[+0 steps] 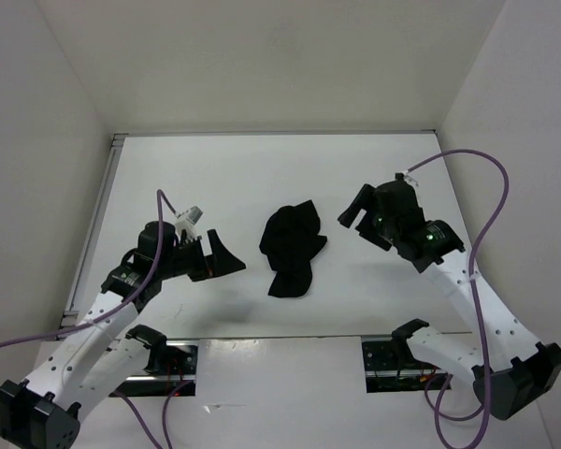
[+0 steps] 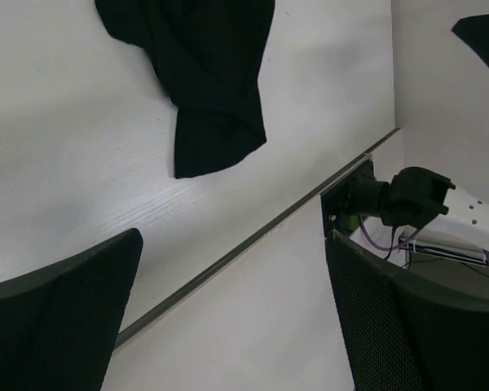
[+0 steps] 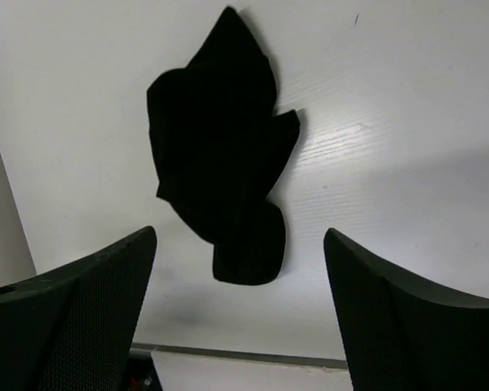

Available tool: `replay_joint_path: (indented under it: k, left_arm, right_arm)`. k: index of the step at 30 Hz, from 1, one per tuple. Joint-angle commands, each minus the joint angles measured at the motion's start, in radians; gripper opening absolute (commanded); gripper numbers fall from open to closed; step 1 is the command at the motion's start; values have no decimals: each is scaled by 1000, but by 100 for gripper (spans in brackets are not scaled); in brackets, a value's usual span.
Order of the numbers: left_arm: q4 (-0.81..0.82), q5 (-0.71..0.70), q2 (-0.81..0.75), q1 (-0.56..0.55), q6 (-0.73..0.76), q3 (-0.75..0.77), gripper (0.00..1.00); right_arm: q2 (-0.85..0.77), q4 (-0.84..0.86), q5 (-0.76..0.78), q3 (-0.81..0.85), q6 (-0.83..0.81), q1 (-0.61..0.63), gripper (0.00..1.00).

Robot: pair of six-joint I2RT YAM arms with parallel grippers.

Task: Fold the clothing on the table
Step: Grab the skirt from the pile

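The open fingers of my right gripper have clear white table (image 1: 338, 245) between them and the black clothing. So I should go on moving in until they are on both sides of its middle folds (image 1: 295, 246), and then close them.
The clothing (image 1: 293, 247) is a crumpled black heap in the middle of the white table (image 1: 234, 178). It also shows in the left wrist view (image 2: 204, 73) and the right wrist view (image 3: 220, 179). My left gripper (image 1: 220, 254) hovers open to the left of it, with nothing between its fingers (image 2: 61, 318). My right gripper (image 1: 358, 208) hovers open to the right of the garment, also empty, its fingers (image 3: 73, 318) apart. Neither gripper touches the fabric.
White walls enclose the table on the left, back and right. A thin metal rail (image 1: 93, 224) runs along the left edge. Purple cables (image 1: 486, 206) loop from both arms. The arm bases (image 1: 393, 360) sit at the near edge.
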Motion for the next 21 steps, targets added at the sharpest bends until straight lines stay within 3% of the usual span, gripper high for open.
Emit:
replay_joint_path:
  k: [1,8,18,21]
  left_arm:
    - [25,5,45,-2,47,58,100]
    - [38,25,82,-2,47,58,100]
    - [9,14,0,-2,37,31,100]
    - [0,5,-9,-2,37,31,100]
  right_arm:
    - [129,89,-140,-51,-5,1,89]
    - [534,302,-300,-70,-48,35,87]
    - [750,393,-366,96,-26,35,85]
    - [809,416,-366,105,-8,44,79]
